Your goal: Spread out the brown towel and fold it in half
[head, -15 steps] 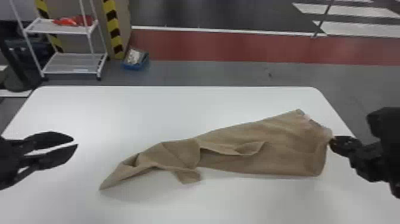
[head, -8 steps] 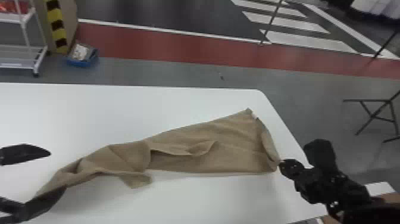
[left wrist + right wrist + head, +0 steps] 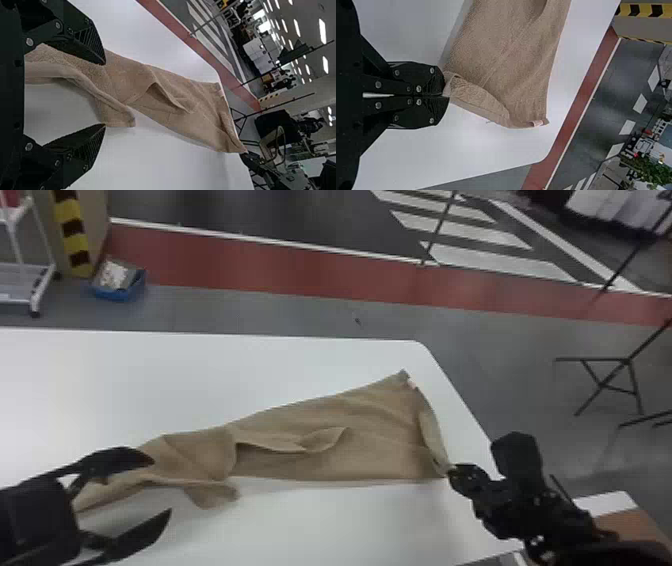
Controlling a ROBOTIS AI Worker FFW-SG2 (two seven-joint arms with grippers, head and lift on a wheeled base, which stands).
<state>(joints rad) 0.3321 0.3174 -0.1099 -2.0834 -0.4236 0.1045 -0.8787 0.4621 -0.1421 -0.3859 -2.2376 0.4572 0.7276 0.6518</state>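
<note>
The brown towel will stretch out into a long, still-doubled piece of cloth when the robot pulls the towel's bunched end, because the towel's raised fold lies loose.
The brown towel lies rumpled across the table, bunched at its left end, with a raised fold near its middle. My left gripper stands open over that left end, one finger above the cloth and the other beside it over bare table. In the left wrist view the left gripper has the towel running off beyond its fingers. At the near right corner, my right gripper is shut on the cloth. In the right wrist view the right gripper pinches that corner of the towel.
The white table has its right edge close to the towel's right end. Past it on the floor are a blue bin, a shelf rack and a dark stand. A brown-and-white surface sits at the lower right.
The head view has turned to the right, then slightly further right. My left gripper has moved right, over the towel's left end. The towel's right edge is now lower, still held in my right gripper.
</note>
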